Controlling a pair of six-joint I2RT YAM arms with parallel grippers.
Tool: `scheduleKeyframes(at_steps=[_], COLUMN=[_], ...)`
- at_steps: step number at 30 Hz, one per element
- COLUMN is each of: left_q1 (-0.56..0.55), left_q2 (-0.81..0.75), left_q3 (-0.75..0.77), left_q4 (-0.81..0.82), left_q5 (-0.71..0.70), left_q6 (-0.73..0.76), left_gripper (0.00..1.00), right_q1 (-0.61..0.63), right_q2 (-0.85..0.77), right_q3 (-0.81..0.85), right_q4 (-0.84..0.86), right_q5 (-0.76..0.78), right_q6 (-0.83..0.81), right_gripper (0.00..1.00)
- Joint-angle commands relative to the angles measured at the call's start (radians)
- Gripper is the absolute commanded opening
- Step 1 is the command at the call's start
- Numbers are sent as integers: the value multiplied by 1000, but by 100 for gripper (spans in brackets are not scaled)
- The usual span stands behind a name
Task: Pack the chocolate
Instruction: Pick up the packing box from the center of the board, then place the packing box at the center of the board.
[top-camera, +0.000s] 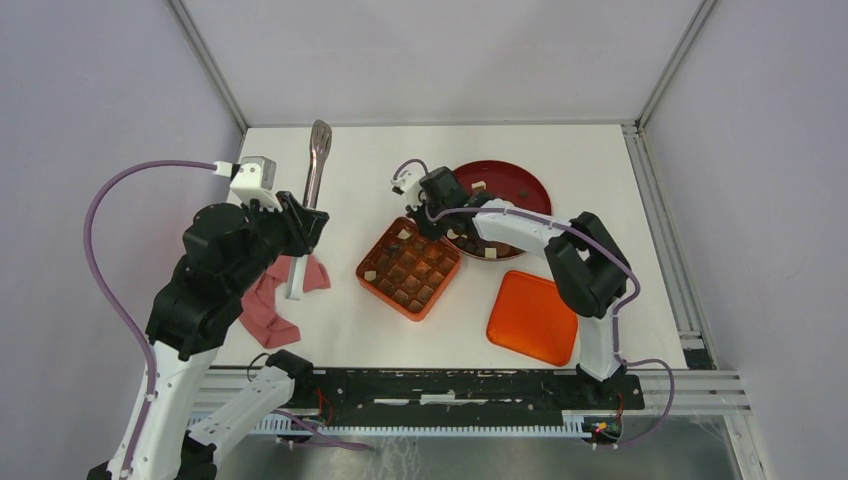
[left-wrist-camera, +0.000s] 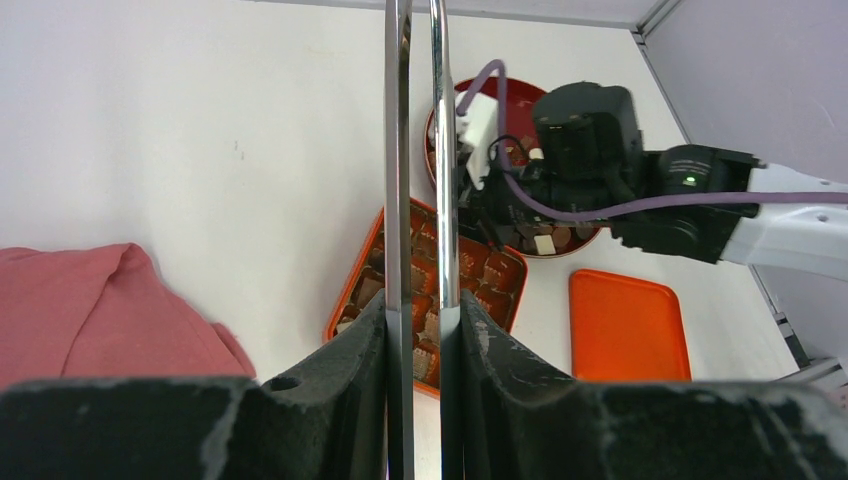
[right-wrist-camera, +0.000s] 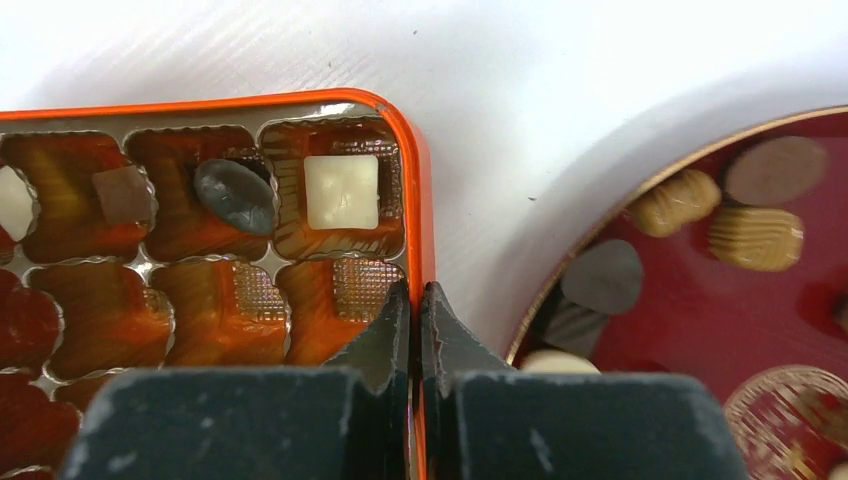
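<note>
The orange box's corner (top-camera: 456, 254) is tight beside the dark-red plate, so the robot's right gripper should pull the box (top-camera: 406, 272) away and then move back before the tongs come in.
Chocolate pieces lie in two places. A cream square (right-wrist-camera: 341, 191), a dark oval (right-wrist-camera: 233, 195) and a brown piece (right-wrist-camera: 122, 195) sit in cells of the orange compartmented box (right-wrist-camera: 415, 200). Others, such as a ribbed tan one (right-wrist-camera: 756, 237), rest on the dark-red plate (right-wrist-camera: 700, 320). My right gripper (right-wrist-camera: 414, 290) is shut on the box's right wall, one finger inside and one outside. My left gripper (left-wrist-camera: 423, 310) is shut on a pair of metal tongs (left-wrist-camera: 398, 150), held raised to the left of the box (top-camera: 362, 270). The tongs' tips (top-camera: 320, 130) carry nothing.
The box's flat orange lid (top-camera: 533, 316) lies at the front right. A pink cloth (top-camera: 270, 305) is crumpled under the left arm. The plate (top-camera: 530, 185) sits just beyond the box's far right corner. White walls close off the table's back and sides.
</note>
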Motion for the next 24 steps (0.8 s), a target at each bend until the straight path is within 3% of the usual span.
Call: scheduleKeyframes(at_steps=[1,11,24], left_q1=[4,4,4], left_q2=[7,15,38], left_q3=[35,35,122], left_q4=[32,33,46], left_q5=[-8,-12,21], left_q6=[-30,-24,9], left_gripper=[31,31,30], right_q1=[-3,-2,38], right_q2=[-195,-313,-393], right_q3=[-62,-63,-38], right_q4=[216,202,203], right_q5=[60,56,110], right_q6=[33,58,-101], right_gripper=[0,0,0])
